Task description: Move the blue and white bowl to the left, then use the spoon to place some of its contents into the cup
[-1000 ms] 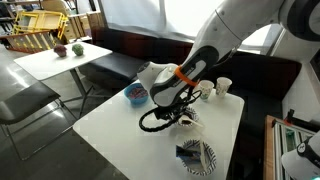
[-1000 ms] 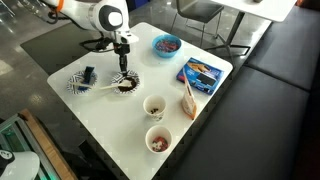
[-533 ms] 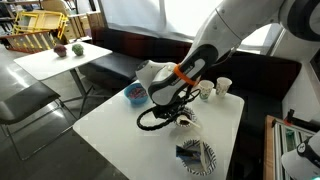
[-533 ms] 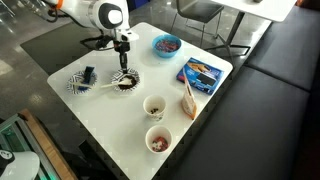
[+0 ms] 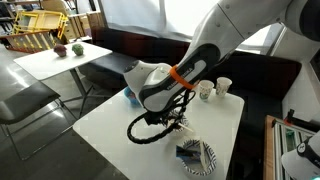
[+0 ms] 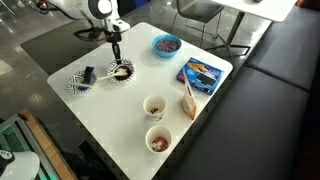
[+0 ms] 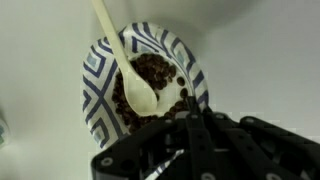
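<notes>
I should keep sliding the blue and white bowl away from the striped bowl and then let go, since my gripper is holding the blue and white bowl's rim (image 6: 124, 62) with open white table ahead (image 5: 120, 128).
The blue and white bowl (image 7: 105, 70) fills the wrist view, with dark brown bits inside and the pale spoon (image 7: 128, 68) resting in it, handle pointing up over the rim. In an exterior view the bowl (image 6: 121, 71) sits on the white table near the striped bowl. My gripper (image 7: 190, 106) comes in from the bottom, its fingers closed over the bowl's lower right rim. It stands over the bowl in an exterior view (image 6: 114, 55). In an exterior view the arm and gripper (image 5: 168, 118) hide the bowl. Two cups (image 6: 154, 106) (image 6: 158, 140) stand near the table's front.
A solid blue bowl (image 6: 166, 44) sits at the table's far side. A wider striped bowl with a dark block (image 6: 80, 81) lies beside the gripper. A blue packet (image 6: 202, 72) and a brown stick-like item (image 6: 188, 100) lie to the right. The table edge (image 6: 60, 95) is close.
The arm has moved with the bowl in its grip: the bowl slid away from the cups toward the table's far side, left in the arm-side exterior view.
</notes>
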You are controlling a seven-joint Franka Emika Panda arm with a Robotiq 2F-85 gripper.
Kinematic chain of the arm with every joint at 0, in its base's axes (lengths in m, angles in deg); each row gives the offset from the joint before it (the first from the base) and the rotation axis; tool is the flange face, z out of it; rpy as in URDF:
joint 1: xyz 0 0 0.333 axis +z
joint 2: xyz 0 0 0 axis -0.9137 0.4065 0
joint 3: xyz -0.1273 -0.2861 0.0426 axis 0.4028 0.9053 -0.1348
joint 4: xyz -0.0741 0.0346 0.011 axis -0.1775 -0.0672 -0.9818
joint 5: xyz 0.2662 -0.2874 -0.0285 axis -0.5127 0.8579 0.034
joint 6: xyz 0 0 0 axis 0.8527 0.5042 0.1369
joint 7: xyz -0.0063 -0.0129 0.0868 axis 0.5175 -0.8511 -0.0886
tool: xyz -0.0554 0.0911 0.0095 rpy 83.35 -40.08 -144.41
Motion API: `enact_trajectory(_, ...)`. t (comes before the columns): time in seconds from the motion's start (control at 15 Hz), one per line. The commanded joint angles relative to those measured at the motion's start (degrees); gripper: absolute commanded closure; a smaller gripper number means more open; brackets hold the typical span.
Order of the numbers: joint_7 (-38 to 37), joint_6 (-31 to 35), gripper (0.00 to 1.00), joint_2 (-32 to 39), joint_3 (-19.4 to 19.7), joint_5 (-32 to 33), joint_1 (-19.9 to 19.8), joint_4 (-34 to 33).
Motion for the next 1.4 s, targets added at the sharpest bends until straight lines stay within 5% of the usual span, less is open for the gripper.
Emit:
enact_trajectory(0.0, 2.2, -1.8, 0.99, 1.4, 0.0, 1.4, 2.3, -3.1)
enact_trajectory(0.87, 7.7, -7.1, 0.99, 11.1, 0.7, 13.1, 11.0, -15.4)
enact_trajectory(0.93, 8.2, -7.2, 0.72, 11.5, 0.7, 13.6, 11.5, -16.0)
enact_trajectory(1.07, 9.3, -6.9, 0.64, 11.3, 0.4, 14.0, 12.1, -16.5)
enact_trajectory(1.33, 12.1, -7.7, 0.33, 7.3, -1.2, 11.1, 11.8, -15.3)
